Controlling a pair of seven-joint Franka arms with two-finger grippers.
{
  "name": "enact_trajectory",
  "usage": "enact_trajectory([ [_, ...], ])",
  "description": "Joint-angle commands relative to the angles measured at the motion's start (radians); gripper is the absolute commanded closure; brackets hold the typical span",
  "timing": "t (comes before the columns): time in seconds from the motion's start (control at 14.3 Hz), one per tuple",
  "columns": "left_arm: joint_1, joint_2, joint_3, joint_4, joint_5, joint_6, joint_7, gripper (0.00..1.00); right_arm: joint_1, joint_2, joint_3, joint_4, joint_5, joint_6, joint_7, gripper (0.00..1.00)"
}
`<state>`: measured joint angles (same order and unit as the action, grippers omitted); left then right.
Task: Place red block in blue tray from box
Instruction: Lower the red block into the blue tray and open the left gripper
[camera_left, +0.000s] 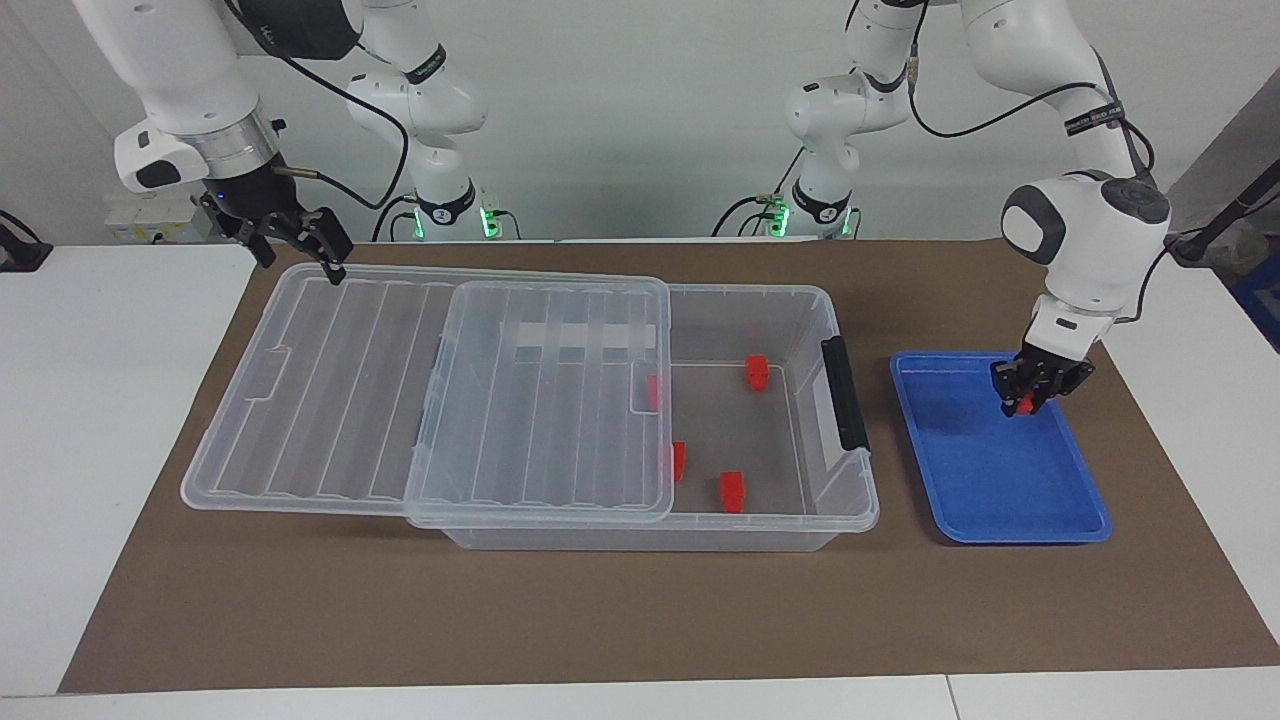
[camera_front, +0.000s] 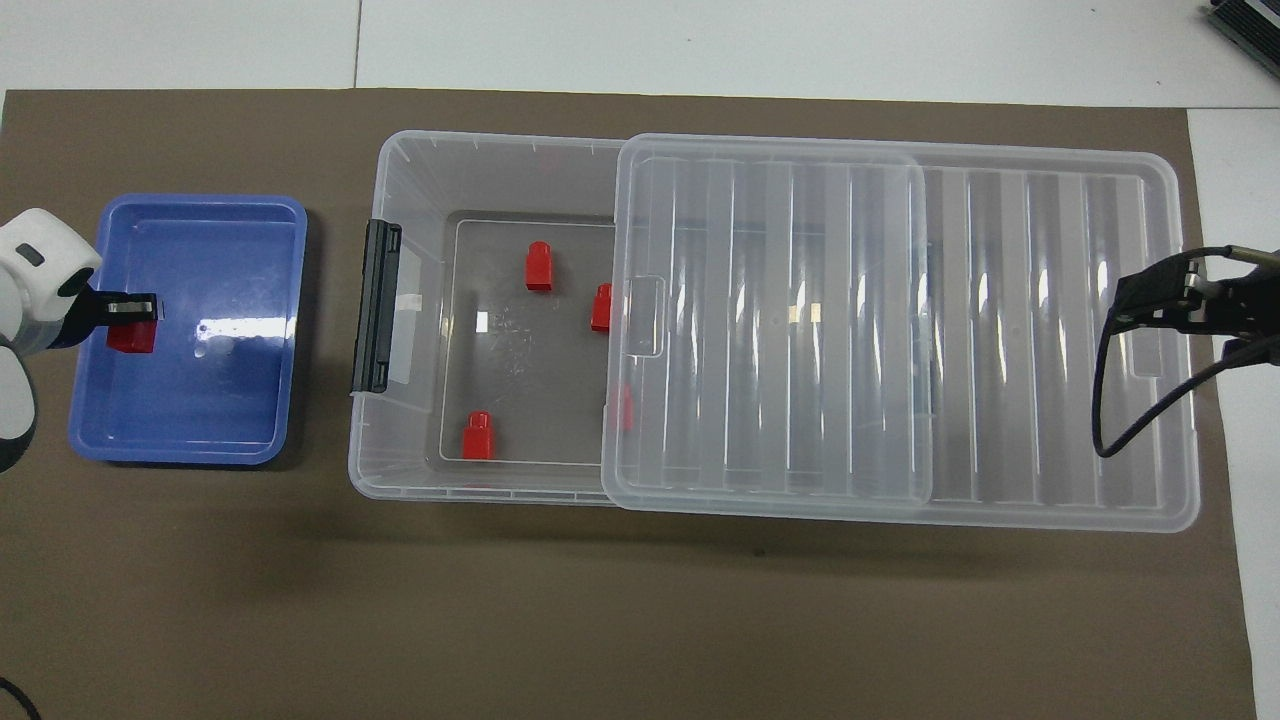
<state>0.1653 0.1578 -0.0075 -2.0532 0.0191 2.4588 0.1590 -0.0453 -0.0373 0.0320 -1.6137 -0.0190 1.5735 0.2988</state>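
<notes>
The red block (camera_front: 132, 337) is hanging inside the rim of the blue tray, over the tray's open bottom, so the robot's left gripper should now go down toward the tray's middle (camera_front: 198, 334) and let go there.
My left gripper (camera_left: 1026, 398) is shut on a red block (camera_left: 1024, 405) and hangs above the blue tray (camera_left: 990, 480), by the tray's rim toward the left arm's end. The block does not touch the tray floor. The overhead view shows the same red block (camera_front: 131, 338) under the left gripper (camera_front: 130, 318), over the blue tray (camera_front: 210, 400). The box (camera_left: 800, 300) holds several more red blocks (camera_left: 757, 371). My right gripper (camera_left: 300, 262) waits open over the corner of the slid-aside lid (camera_left: 330, 400).
The clear lid (camera_front: 1000, 330) covers the half of the box (camera_front: 420, 170) toward the right arm's end and overhangs it. A black latch (camera_left: 846, 392) is on the box wall facing the tray. Brown mat (camera_left: 640, 620) surrounds everything.
</notes>
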Motion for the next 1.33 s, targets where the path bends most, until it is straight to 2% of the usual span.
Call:
enact_trajectory([
  [0.0,0.011,0.089,-0.006,-0.002,0.013,0.135,-0.002,1.0,-0.001,-0.006,-0.007,-0.006,0.019,-0.006,-0.021,0.0],
  [0.49,-0.021,0.135,-0.006,0.002,0.013,0.172,-0.065,1.0,-0.001,-0.006,-0.007,-0.006,0.019,-0.006,-0.021,0.0],
  [1.19,-0.021,0.143,-0.006,-0.024,0.013,0.186,-0.061,1.0,-0.002,-0.006,-0.007,-0.006,0.019,-0.004,-0.021,0.0],
  [1.26,-0.021,0.143,-0.006,-0.022,0.013,0.186,-0.061,0.88,-0.004,-0.006,-0.007,-0.006,0.019,-0.004,-0.021,0.0],
])
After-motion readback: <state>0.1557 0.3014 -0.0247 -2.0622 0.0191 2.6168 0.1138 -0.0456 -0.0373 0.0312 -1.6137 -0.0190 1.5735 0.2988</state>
